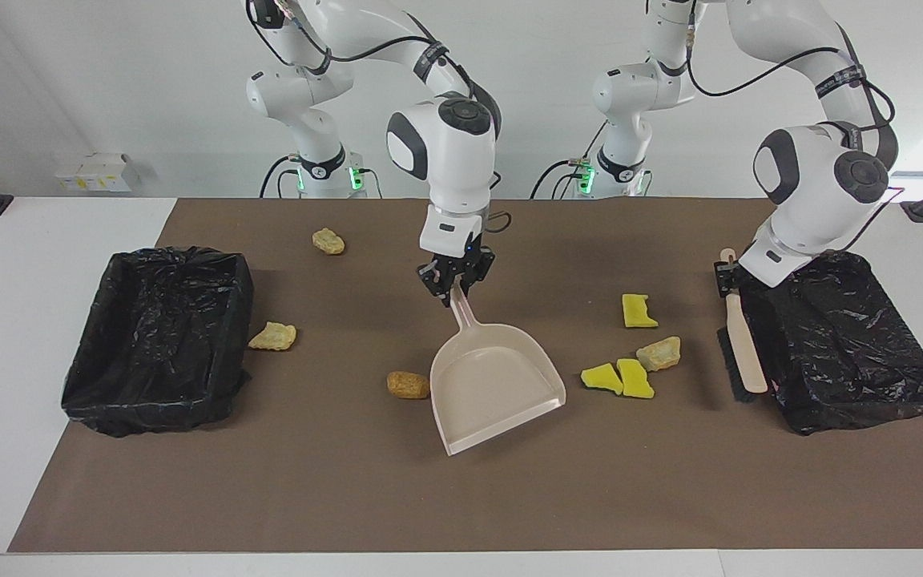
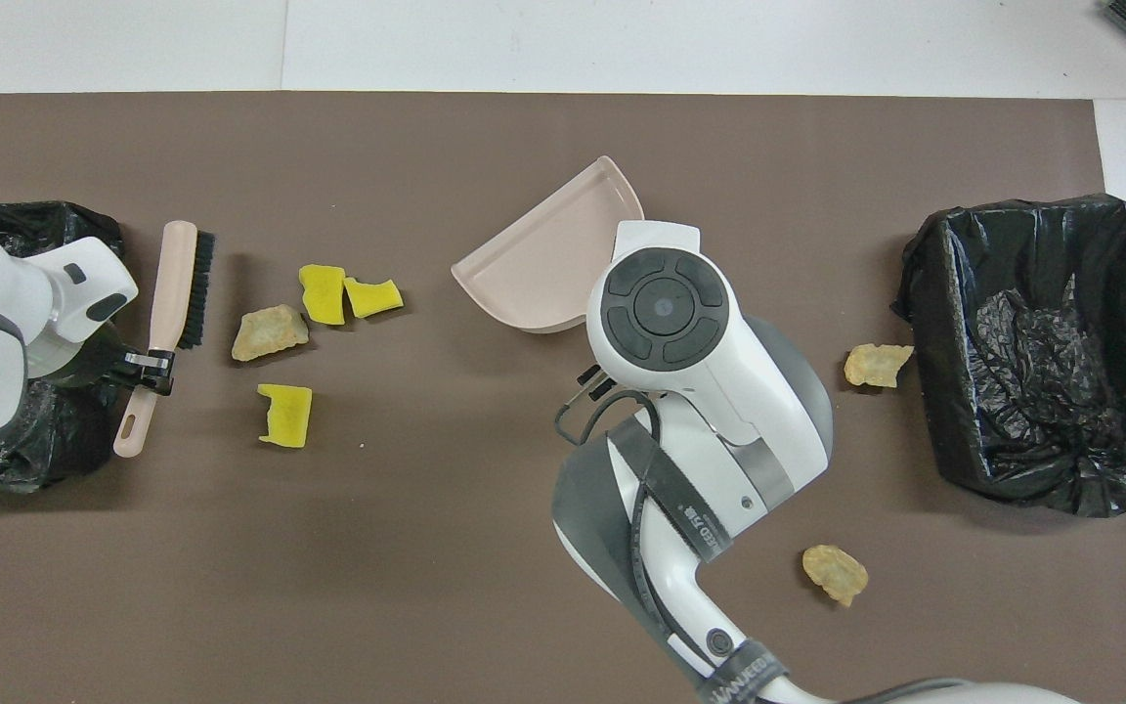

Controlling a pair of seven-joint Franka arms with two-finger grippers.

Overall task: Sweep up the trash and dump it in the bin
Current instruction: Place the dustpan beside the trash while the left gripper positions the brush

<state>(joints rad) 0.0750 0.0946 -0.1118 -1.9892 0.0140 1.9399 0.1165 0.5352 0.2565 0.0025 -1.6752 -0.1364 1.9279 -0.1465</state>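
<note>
The dustpan's open edge [image 2: 533,218] is angled past the yellow sponge pieces [image 2: 324,294], so the robot's right gripper should turn that edge toward them before the left gripper sweeps them in.
My right gripper [image 1: 457,290] is shut on the handle of the beige dustpan [image 1: 495,386], which is turned slantwise over the middle of the mat. An orange-brown nugget of trash [image 1: 408,385] lies right beside the pan. My left gripper [image 1: 724,276] is shut on the handle of the brush [image 1: 743,346], bristles down, beside a cluster of trash: yellow sponge pieces [image 2: 322,293] and a tan lump [image 2: 270,332]. Two more tan lumps [image 2: 878,364] lie near the open black-lined bin [image 1: 153,336] at the right arm's end. In the overhead view the right wrist hides its gripper.
A second black bag-covered bin [image 1: 842,344] sits at the left arm's end, just under the left wrist. One tan lump [image 1: 328,240] lies close to the robots. The brown mat [image 1: 461,497] covers the table.
</note>
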